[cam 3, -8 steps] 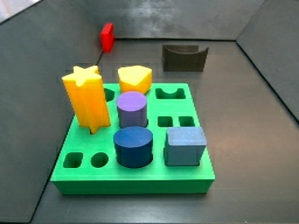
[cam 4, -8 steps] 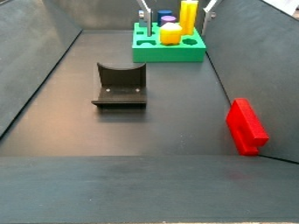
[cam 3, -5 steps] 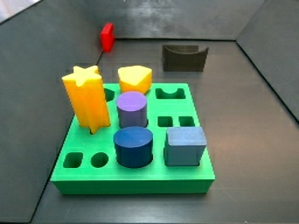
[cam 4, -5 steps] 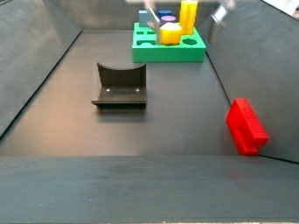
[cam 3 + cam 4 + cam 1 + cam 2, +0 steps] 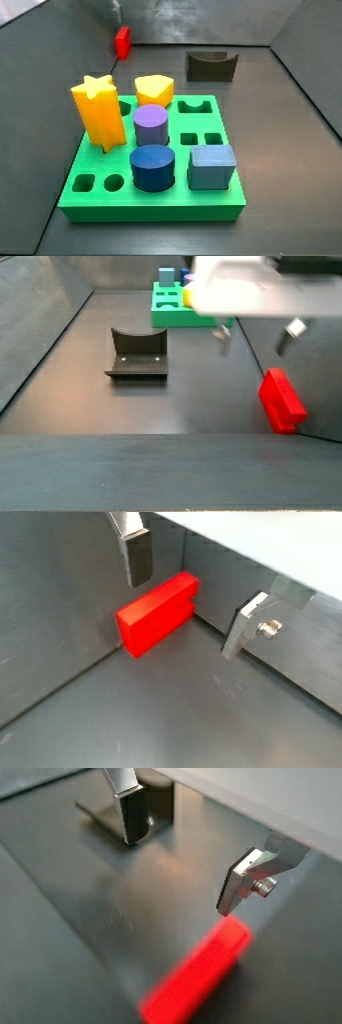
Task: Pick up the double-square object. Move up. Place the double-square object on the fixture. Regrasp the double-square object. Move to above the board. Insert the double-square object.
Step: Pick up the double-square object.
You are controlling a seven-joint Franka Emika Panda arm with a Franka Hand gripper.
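Observation:
The dark fixture's top (image 5: 211,56) sinks between raised corners, so when I set the double-square object (image 5: 122,42) there, it will stay propped and stick out above the fixture's rim.
The double-square object (image 5: 281,399) is a red block lying on the dark floor next to the side wall; it also shows in a side view (image 5: 122,41) and in both wrist views (image 5: 158,612) (image 5: 201,973). My gripper (image 5: 254,341) hangs above and slightly behind it, open and empty. In a wrist view the gripper (image 5: 186,614) has its silver fingers (image 5: 138,557) spread either side of the block and well above it. In a wrist view (image 5: 182,874) only bare floor lies between the fingers. The dark fixture (image 5: 136,353) stands on the floor apart from the block.
The green board (image 5: 154,160) holds a yellow star (image 5: 96,112), a yellow prism (image 5: 154,90), a purple cylinder (image 5: 150,125), a blue cylinder (image 5: 152,168) and a grey-blue cube (image 5: 211,166). Grey walls close in the floor on all sides.
My gripper has moved down and sideways to above the red block, still open. The block and fixture have not moved.

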